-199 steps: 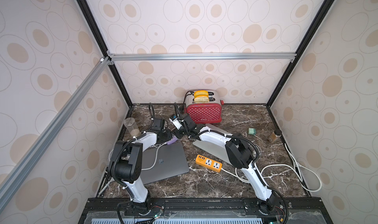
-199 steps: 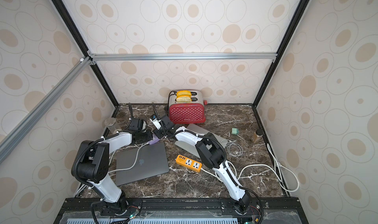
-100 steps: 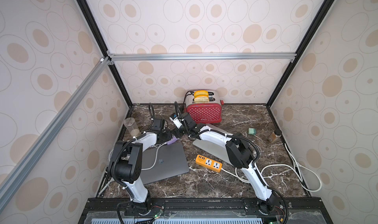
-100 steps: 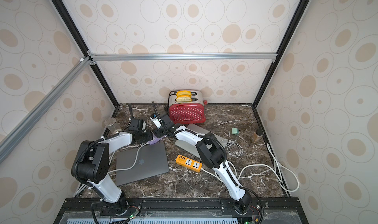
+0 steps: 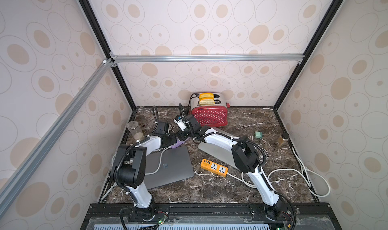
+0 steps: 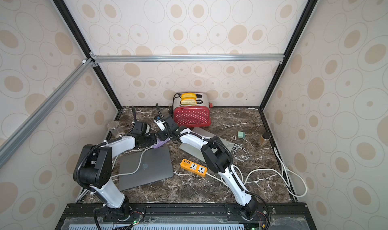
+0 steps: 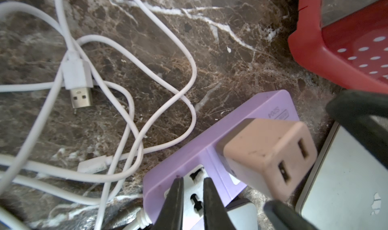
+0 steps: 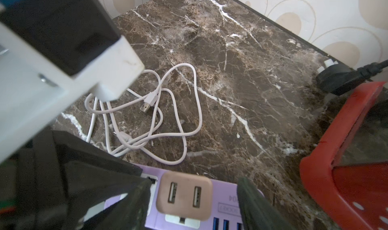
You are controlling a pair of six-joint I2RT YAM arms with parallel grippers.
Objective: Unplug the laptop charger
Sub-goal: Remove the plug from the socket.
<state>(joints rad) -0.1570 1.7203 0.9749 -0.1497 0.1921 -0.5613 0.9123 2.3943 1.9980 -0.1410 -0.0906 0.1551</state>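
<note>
My right gripper's open fingers stand clear of the charger's sides (image 8: 185,193), so next I close them and pull up while my left gripper pins the purple strip (image 7: 194,177).
The laptop charger (image 8: 183,195) is a beige block with two USB ports, plugged upright into a purple power strip (image 8: 223,188) at the back left of the table. My right gripper (image 8: 193,182) is open, one finger on each side of the block with a gap on both sides. The left gripper (image 7: 192,179) is part open, its tips resting on the strip (image 7: 189,155) beside the charger (image 7: 266,153). In both top views the two grippers (image 5: 173,139) (image 5: 182,135) meet over the strip (image 5: 178,144) (image 6: 160,143).
A red toaster (image 5: 209,115) stands just behind. A dark grey laptop (image 5: 168,168) with a white cable across it, a silver laptop (image 5: 218,153) and an orange power strip (image 5: 214,169) lie in front. Loose white cable (image 7: 134,105) lies beside the strip. A glass (image 5: 135,130) stands left.
My right gripper's jaws have spread wider around the charger. Both arms stay about where they were, and the left gripper remains part open on the strip's top.
</note>
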